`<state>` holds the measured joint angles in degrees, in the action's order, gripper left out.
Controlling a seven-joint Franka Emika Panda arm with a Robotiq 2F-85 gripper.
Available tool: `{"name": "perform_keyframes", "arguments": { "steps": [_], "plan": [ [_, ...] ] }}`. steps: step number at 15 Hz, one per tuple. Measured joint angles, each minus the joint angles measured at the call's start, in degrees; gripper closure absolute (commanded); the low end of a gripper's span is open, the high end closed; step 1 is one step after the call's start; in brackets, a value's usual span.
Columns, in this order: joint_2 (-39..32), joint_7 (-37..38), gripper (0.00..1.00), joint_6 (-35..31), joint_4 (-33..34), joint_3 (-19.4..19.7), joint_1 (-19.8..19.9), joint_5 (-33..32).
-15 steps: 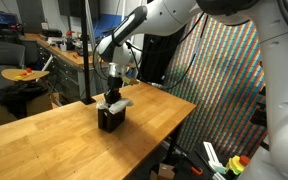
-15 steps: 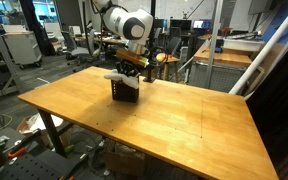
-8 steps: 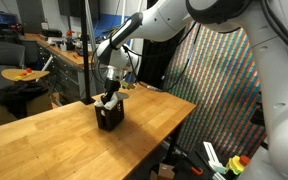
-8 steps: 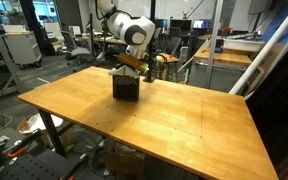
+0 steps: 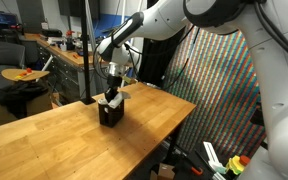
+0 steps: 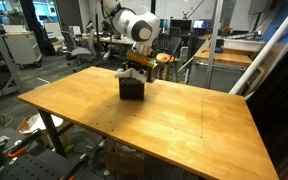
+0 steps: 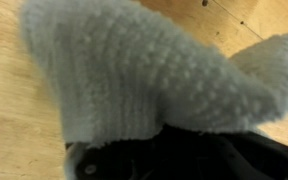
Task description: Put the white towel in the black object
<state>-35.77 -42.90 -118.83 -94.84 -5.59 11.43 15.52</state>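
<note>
The white towel is bunched up over the black object's rim (image 6: pixel 122 75), so next I raise my gripper clear above the black object's opening (image 6: pixel 133 68) and line up again before I tuck the towel in.
The black object (image 5: pixel 110 113) is a small open box standing on the wooden table (image 5: pixel 54 145); it shows in both exterior views (image 6: pixel 132 90). My gripper (image 5: pixel 112 94) is right above its opening, shut on the white towel (image 5: pixel 115 99). The towel bunches at the box's top, with a little showing over the rim (image 6: pixel 135 72). In the wrist view the knitted white towel (image 7: pixel 134 70) fills most of the picture and partly hides my gripper, which shows dark beneath it.
The table's near edge (image 6: pixel 134 150) and far edge by the coloured patterned screen (image 5: pixel 219 80) bound the surface. Desks, chairs and lab equipment (image 6: pixel 24 45) stand beyond the table.
My gripper has moved sideways over the black object with the towel. The towel's hanging ends have drawn in at the box's top. The box looks slightly shifted on the table.
</note>
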Motion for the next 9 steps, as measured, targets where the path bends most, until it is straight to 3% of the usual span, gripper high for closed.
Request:
{"name": "perform_keyframes", "arguments": {
  "steps": [9],
  "plan": [
    [7.1, 3.4, 0.98, 0.4, 1.7, 4.2, -0.3, -10.3]
  ]
}}
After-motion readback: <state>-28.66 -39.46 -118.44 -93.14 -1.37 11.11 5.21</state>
